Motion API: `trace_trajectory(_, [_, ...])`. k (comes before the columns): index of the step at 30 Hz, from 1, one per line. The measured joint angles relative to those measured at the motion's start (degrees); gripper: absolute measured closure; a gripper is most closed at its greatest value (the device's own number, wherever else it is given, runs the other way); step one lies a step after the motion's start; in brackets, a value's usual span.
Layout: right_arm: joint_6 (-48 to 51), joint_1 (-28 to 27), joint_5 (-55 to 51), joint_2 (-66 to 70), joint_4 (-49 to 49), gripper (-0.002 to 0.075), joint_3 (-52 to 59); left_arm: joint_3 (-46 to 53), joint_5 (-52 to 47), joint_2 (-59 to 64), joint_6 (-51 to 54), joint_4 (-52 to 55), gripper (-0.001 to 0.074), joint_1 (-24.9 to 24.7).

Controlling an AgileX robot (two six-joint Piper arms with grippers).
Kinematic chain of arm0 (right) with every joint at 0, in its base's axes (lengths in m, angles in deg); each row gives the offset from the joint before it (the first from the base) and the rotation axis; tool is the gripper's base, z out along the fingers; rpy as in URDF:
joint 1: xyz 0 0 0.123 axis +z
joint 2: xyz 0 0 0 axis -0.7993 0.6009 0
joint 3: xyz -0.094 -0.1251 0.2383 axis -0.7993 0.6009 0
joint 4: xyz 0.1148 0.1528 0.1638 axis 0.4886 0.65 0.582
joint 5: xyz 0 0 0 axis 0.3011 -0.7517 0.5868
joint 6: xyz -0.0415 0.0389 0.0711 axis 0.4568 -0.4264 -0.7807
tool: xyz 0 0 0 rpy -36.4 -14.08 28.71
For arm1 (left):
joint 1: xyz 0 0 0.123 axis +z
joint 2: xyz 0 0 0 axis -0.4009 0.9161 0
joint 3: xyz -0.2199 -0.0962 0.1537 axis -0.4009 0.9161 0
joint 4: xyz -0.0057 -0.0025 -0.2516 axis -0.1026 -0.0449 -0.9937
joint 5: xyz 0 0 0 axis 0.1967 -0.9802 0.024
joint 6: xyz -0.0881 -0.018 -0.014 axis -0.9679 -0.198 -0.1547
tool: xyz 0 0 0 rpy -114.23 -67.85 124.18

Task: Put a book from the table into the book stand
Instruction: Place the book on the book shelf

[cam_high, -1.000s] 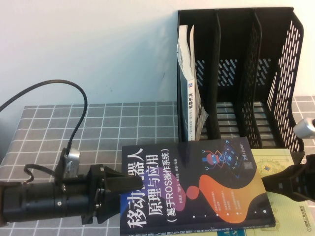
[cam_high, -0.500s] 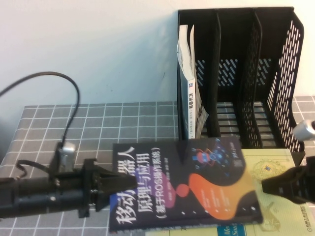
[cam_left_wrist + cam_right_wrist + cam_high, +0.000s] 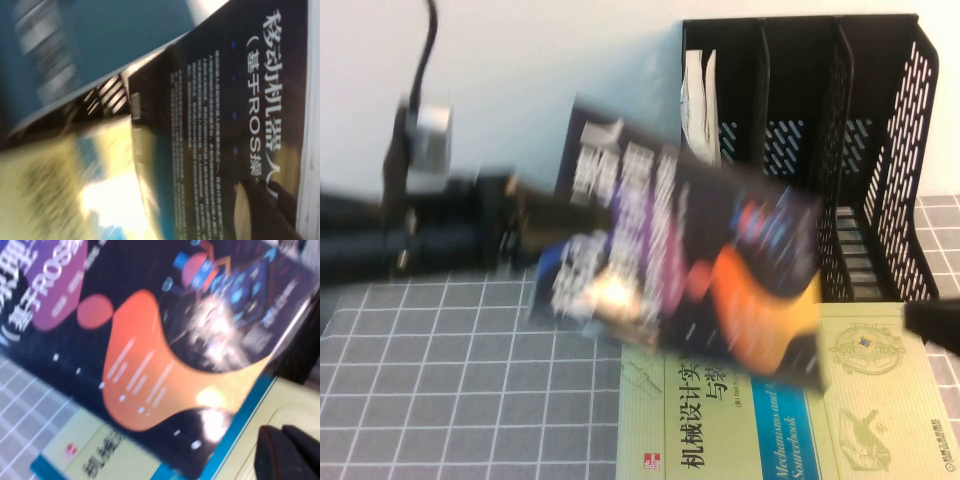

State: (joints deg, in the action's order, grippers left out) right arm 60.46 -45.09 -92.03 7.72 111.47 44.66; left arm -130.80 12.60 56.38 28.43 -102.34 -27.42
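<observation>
My left gripper has the navy book's cover (image 3: 695,250) slanting across the slots, so it should turn the book edge-on before going into the slot (image 3: 792,135) beside the white-spined book.
The dark navy book (image 3: 690,250) hangs in the air, tilted and blurred, above the table (image 3: 460,400) and in front of the left part of the black book stand (image 3: 880,150). My left gripper (image 3: 555,220) is shut on the book's left edge. In the left wrist view a dark finger (image 3: 280,205) lies on the cover (image 3: 235,100). My right gripper (image 3: 932,322) is at the far right, low over the pale yellow-green book, apart from the navy book. In the right wrist view its fingers (image 3: 287,452) lie together with nothing between them, beside the navy book (image 3: 150,340).
The pale yellow-green book (image 3: 770,400) with a blue stripe lies flat on the table in front of the stand, under the lifted book; it also shows in the right wrist view (image 3: 290,400). A white-spined book (image 3: 698,100) stands in the stand's left slot.
My left gripper has lifted the navy book off the yellow-green book, up and back towards the stand, and tilted it. My right gripper has drawn back to the right.
</observation>
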Motion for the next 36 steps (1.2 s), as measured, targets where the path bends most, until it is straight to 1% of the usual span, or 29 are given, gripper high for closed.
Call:
trace_trajectory(3, [0.1, 0.0, 3.2, -4.5, 0.0, 0.0729, 0.1, -8.4, 4.2, -0.5, -2.1, -0.1, 0.0624, -3.6])
trace_trajectory(6, [0.2, 0.0, 6.2, -9.5, -0.2, 0.0729, 0.1, -16.7, 13.0, -0.1, -4.3, -0.6, 0.0624, -7.8])
trace_trajectory(9, [0.4, 0.0, 7.8, -13.8, -1.5, 0.0729, 0.1, -25.4, 22.3, 1.1, -9.0, 1.9, 0.0624, -11.6])
trace_trajectory(11, [0.1, 0.0, 7.9, -16.2, -2.5, 0.0729, 0.1, -30.8, 28.1, 2.5, -13.1, 5.2, 0.0624, -14.2])
trace_trajectory(15, [-1.3, 0.0, 7.0, -19.5, -3.4, 0.0729, 0.1, -39.5, 33.9, 6.3, -21.9, 16.5, 0.0624, -18.9])
trace_trajectory(21, [-3.9, 0.0, 2.5, -19.8, -6.7, 0.0729, 0.1, -48.6, 33.2, 12.2, -40.1, 40.5, 0.0624, -25.0])
trace_trajectory(24, [-8.5, 0.0, 0.6, -19.8, -12.3, 0.0729, 0.1, -49.8, 31.4, 14.5, -52.6, 52.5, 0.0624, -26.8])
trace_trajectory(26, [-11.7, 0.0, -0.7, -19.8, -16.1, 0.0729, 0.1, -49.8, 29.3, 15.4, -59.2, 60.0, 0.0624, -27.4])
trace_trajectory(28, [-15.1, 0.0, -2.1, -19.8, -20.1, 0.0729, 0.1, -49.8, 26.6, 15.8, -63.1, 64.8, 0.0624, -27.5])
trace_trajectory(30, [-17.7, 0.0, -2.8, -19.8, -22.7, 0.0729, 0.1, -49.8, 24.8, 16.0, -65.6, 67.5, 0.0624, -27.5])
trace_trajectory(36, [-20.8, 0.0, -3.4, -19.8, -25.0, 0.0729, 0.1, -49.9, 22.7, 17.4, -71.4, 73.3, 0.0624, -27.7])
